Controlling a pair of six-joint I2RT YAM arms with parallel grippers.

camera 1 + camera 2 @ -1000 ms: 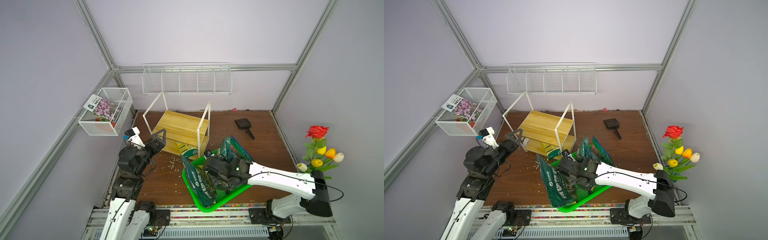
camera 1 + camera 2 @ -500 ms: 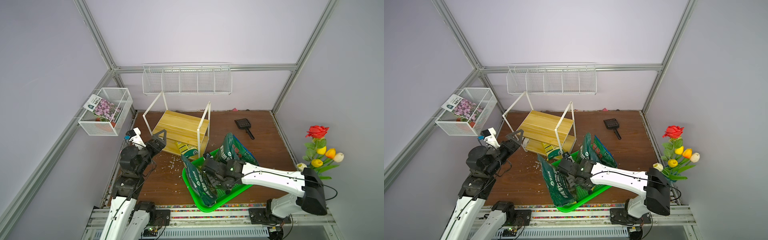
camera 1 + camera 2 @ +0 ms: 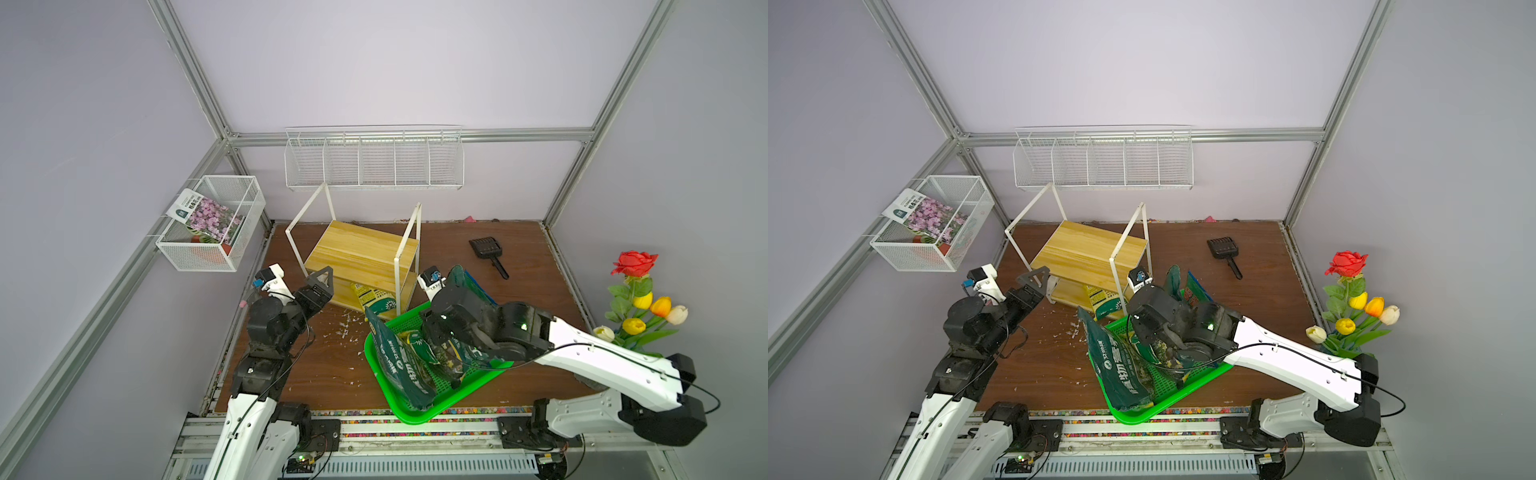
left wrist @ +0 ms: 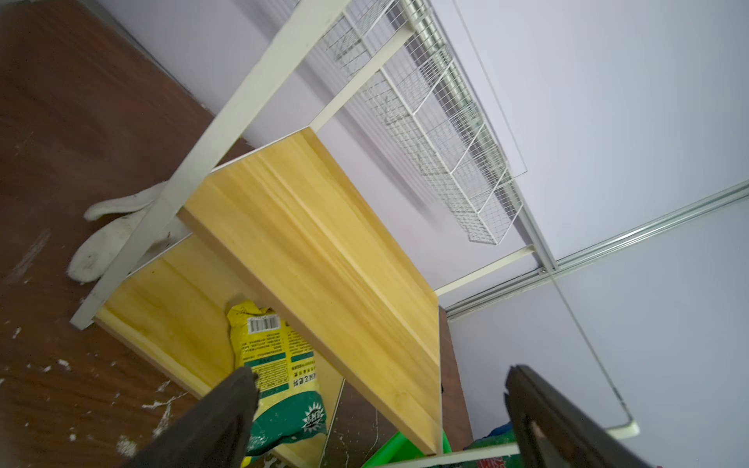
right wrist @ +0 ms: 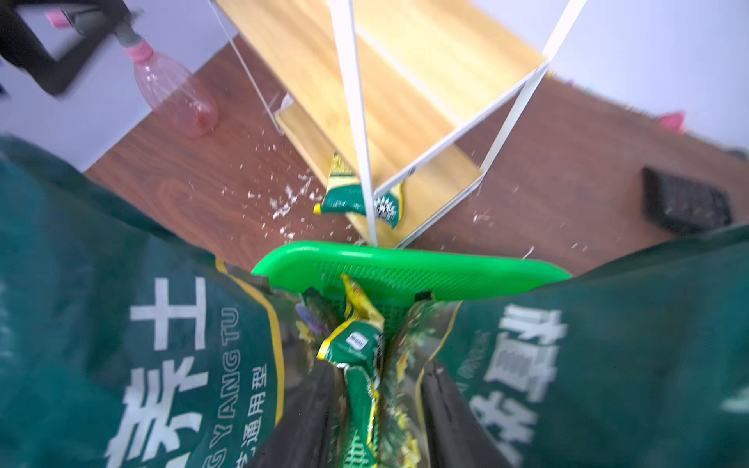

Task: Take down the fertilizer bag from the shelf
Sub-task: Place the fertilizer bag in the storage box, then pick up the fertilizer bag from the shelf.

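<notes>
The shelf's white post (image 5: pixel 365 175) stands in front of the fertilizer bag on my right gripper's side. My left gripper should therefore pull the bag (image 3: pixel 372 299) out and hand it over.
The shelf (image 3: pixel 365 253) stands tilted at the back left of the brown floor. A yellow-green fertilizer bag (image 3: pixel 376 300) lies on its lower board and sticks out at the front corner. My left gripper (image 4: pixel 377 379) is open and close in front of the shelf, with that bag (image 4: pixel 279 377) beside one fingertip and untouched. My right gripper (image 5: pixel 379 377) reaches down into the green tray (image 3: pixel 415 409). Its fingers stand apart, and a second small green-yellow fertilizer bag (image 5: pixel 352 344) is upright between them, with a gap on one side.
Two large dark green soil bags (image 3: pixel 399 365) (image 5: pixel 608 344) stand in the tray on either side of my right gripper. A pink spray bottle (image 5: pixel 174 93), a white glove (image 4: pixel 113 231), a black scoop (image 3: pixel 488 251), flowers (image 3: pixel 640 299), wire wall rack (image 3: pixel 374 158) and mesh box (image 3: pixel 212 224) surround the area.
My right gripper's fingers have parted from the small bag down in the tray. The left arm has barely moved.
</notes>
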